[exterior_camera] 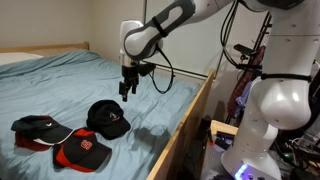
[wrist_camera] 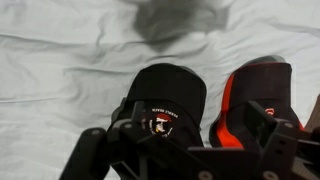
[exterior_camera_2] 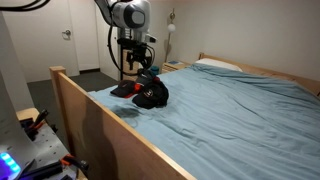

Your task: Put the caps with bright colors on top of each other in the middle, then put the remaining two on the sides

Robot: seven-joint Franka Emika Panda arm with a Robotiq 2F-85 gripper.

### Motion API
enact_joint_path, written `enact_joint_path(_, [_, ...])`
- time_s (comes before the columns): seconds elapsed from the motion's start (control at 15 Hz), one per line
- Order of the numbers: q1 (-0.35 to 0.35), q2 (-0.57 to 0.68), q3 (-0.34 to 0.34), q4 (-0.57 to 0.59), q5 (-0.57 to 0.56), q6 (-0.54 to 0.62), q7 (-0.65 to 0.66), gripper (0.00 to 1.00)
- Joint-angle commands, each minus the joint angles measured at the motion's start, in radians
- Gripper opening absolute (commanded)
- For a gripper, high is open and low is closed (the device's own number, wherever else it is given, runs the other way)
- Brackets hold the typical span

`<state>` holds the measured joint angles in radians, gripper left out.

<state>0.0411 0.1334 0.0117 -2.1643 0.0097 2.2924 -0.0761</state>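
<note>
The round-logo black cap (exterior_camera: 112,126) sits clear of the red and black cap, so the robot's gripper should go on down until its open fingers are around the round-logo black cap's top (exterior_camera: 104,112) before it closes.
Several caps lie together on the blue bed sheet (exterior_camera: 100,75). A black cap with a small red mark (exterior_camera: 108,118) sits nearest the arm, and in the wrist view the black cap (wrist_camera: 165,100) shows a round logo. A mostly black cap with red panels and a red logo (exterior_camera: 82,152) lies in front of it. Another black cap (exterior_camera: 38,124) rests further over, with red (exterior_camera: 30,144) showing from under it. A red and black cap (wrist_camera: 255,95) lies beside the black one. My gripper (exterior_camera: 128,90) (exterior_camera_2: 135,68) (wrist_camera: 200,150) hangs open above the caps, holding nothing.
A wooden bed frame (exterior_camera: 190,115) (exterior_camera_2: 90,110) borders the mattress. A pillow (exterior_camera_2: 215,65) lies at the head end. A white robot body (exterior_camera: 275,110) and cables stand beside the bed. Bare sheet stretches beyond the caps (exterior_camera_2: 240,110).
</note>
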Motion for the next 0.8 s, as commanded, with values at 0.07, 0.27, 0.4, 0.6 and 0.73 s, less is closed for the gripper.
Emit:
enact_joint_path(0.07, [-0.001,0.165,0.024,0.141,0.05,0.032,0.015,1.0])
enact_joint_path(0.27, [0.012,0.263,0.01,0.22,0.005,0.094,0.089,1.0])
enact_joint_path(0.4, [0.019,0.331,-0.008,0.271,-0.008,0.164,0.15,1.0])
enact_joint_path(0.6, [0.031,0.428,-0.031,0.345,-0.01,0.256,0.21,1.0])
enact_joint_path(0.73, [0.037,0.489,-0.044,0.396,-0.003,0.281,0.236,1.0])
